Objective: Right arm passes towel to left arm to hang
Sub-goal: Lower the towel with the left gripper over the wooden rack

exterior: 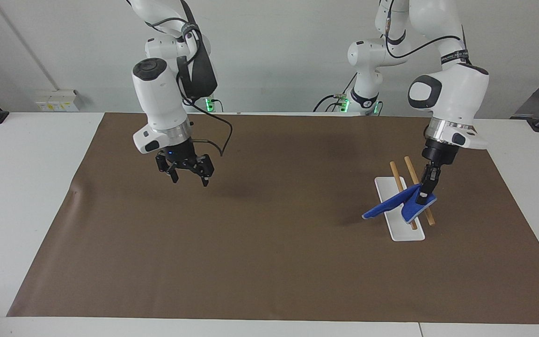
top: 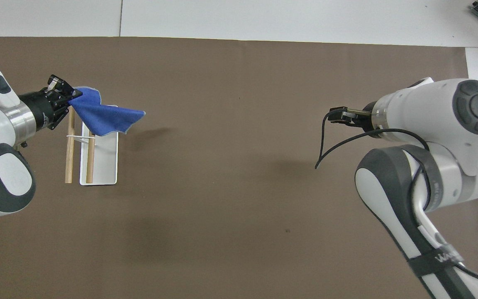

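The blue towel's loose end (top: 136, 116) goes beyond the base of the white rack. My left gripper should pull the towel back over both wooden rods (top: 71, 122) before it opens.
The bright blue towel (exterior: 388, 207) hangs from my left gripper (exterior: 425, 199), which is shut on one corner of it. The gripper is over the outer wooden rod (exterior: 414, 174) of the white rack (exterior: 405, 232). The cloth slopes down across both rods toward the right arm's end; I cannot tell whether it rests on them. In the overhead view the towel (top: 104, 118) spreads from the left gripper (top: 69, 98) over the rods (top: 69, 158) and the rack's base (top: 104, 166). My right gripper (exterior: 190, 181) is open and empty, pointing down over the mat, well apart from the towel; it also shows in the overhead view (top: 338, 116).
A brown mat (exterior: 269, 271) covers most of the white table (exterior: 31, 154). A black cable (top: 326, 141) loops from the right wrist. Nothing else lies on the mat between the two grippers.
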Motion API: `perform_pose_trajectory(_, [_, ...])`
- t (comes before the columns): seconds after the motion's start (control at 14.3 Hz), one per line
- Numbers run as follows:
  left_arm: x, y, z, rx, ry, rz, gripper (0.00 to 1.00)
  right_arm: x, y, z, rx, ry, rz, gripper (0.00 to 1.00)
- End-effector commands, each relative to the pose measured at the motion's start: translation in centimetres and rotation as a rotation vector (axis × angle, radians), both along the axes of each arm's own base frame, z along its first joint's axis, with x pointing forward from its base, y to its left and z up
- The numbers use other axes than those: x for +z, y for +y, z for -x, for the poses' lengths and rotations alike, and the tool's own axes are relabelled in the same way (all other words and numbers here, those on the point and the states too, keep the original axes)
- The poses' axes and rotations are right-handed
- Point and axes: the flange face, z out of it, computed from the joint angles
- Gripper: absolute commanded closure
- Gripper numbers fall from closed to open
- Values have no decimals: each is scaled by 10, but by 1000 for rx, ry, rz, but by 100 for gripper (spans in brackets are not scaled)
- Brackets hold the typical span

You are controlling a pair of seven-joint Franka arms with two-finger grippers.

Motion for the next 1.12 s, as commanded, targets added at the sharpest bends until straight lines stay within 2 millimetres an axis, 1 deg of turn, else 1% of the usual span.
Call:
perform_pose_trajectory(0.0, [2, 23, -3, 22, 4, -2, 100, 21, -26, 1, 43, 37, 34, 0])
perform_pose_trajectory(0.07, [3, 30, -4, 34, 1, -1, 100, 27, -37, 4, 40, 51, 42, 0])
perform_pose_trajectory(0.14, [9, 40, -6, 49, 0, 2, 100, 39, -52, 8, 35, 53, 62, 0])
perform_pose_trajectory(0.21, [19, 45, -9, 48, 16, 10, 100, 53, -61, 11, 42, 52, 76, 0])
perform_pose_trajectory(0.28, [34, 53, -13, 46, 33, 19, 100, 68, -68, 14, 52, 61, 80, 0])
perform_pose_trajectory(0.42, [58, 68, -15, 31, 64, -5, 100, 105, -100, 20, 36, 80, 74, 0])
perform_pose_trajectory(0.49, [61, 67, -16, 5, 76, -57, 100, 117, -114, 24, 44, 100, 70, 0])
perform_pose_trajectory(0.56, [59, 67, -14, -11, 81, -99, 100, 129, -122, 27, 54, 109, 70, 0])
perform_pose_trajectory(0.63, [52, 69, -12, -12, 94, -107, 100, 138, -128, 31, 58, 126, 71, 0])
perform_pose_trajectory(0.7, [41, 70, -9, -17, 110, -112, 100, 139, -129, 37, 64, 155, 69, 0])
perform_pose_trajectory(0.84, [22, 71, -9, -22, 130, -125, 100, 134, -124, 53, 67, 181, 66, 0])
perform_pose_trajectory(0.98, [7, 73, -12, -15, 129, -130, 100, 133, -118, 54, 69, 183, 65, 0])
perform_pose_trajectory(1.05, [5, 74, -13, -11, 129, -130, 100, 131, -117, 55, 71, 189, 63, 0])
